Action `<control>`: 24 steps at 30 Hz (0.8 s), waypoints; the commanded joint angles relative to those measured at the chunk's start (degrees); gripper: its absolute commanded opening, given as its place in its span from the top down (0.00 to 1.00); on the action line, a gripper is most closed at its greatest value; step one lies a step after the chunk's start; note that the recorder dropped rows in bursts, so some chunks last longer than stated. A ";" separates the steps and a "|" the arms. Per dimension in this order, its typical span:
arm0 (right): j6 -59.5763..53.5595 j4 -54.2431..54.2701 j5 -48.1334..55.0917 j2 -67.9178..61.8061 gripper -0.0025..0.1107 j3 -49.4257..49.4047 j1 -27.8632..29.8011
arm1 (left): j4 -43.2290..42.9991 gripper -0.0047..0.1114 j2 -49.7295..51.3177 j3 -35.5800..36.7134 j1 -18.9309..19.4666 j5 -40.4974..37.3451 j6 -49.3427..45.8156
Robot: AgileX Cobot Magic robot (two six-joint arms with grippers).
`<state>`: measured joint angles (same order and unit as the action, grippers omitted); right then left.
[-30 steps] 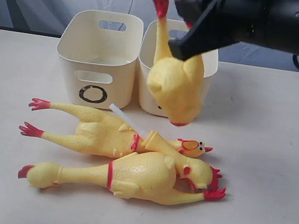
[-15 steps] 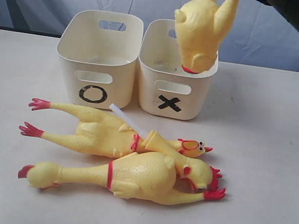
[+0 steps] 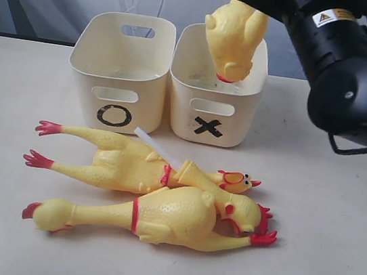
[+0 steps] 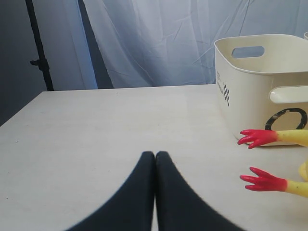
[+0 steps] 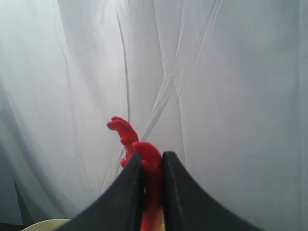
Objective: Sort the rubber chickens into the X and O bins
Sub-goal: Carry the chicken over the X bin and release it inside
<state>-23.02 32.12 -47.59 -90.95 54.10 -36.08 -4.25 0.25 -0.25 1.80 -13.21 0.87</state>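
The plump, headless rubber chicken [image 3: 234,41] is hanging feet up over the X bin's opening [image 3: 201,68], so I should keep lowering it with my right gripper until its body is in the bin, and then let go.
A plump, headless yellow rubber chicken [image 3: 233,38] hangs feet up over the X bin [image 3: 213,107], the red band at its neck end about level with the rim. My right gripper [image 5: 153,161] is shut on its leg, and the red foot [image 5: 126,132] sticks out past the fingertips. The O bin [image 3: 120,67] stands to the left, touching the X bin. Two long rubber chickens [image 3: 132,164] [image 3: 165,218] lie side by side on the table in front of the bins. My left gripper [image 4: 155,155] is shut and empty, low over the table, left of the O bin [image 4: 260,82] and the red feet [image 4: 257,137].
The black right arm [image 3: 347,65] fills the upper right of the exterior view. A small white strip [image 3: 152,141] lies between the O bin and the nearer long chicken. A pale curtain hangs behind the table, with a dark stand [image 4: 38,45] at the far left.
The right arm has lifted the plump chicken from in front of the X bin up and back, so it now hangs over that bin. Left gripper and the table chickens are unmoved.
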 commanded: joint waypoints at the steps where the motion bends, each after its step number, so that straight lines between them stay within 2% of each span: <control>1: 2.93 -2.07 -7.20 -4.55 0.99 0.34 0.08 | 0.08 0.96 -0.25 0.25 -0.30 -0.09 0.19; 9: 4.24 -2.15 -9.18 -11.92 0.99 5.12 0.08 | 0.08 0.96 -0.25 0.25 -0.30 -0.09 0.19; 14: 4.24 -2.15 -6.61 -15.46 0.99 8.99 0.08 | 0.08 0.96 -0.25 0.25 -0.30 -0.09 0.19; 24: 3.67 1.59 -4.46 -18.00 0.99 9.24 0.08 | 0.08 0.96 -0.25 0.25 -0.30 -0.09 0.19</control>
<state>-19.06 33.24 -51.32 -109.09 62.82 -36.08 -4.25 0.25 -0.25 1.80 -13.21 0.87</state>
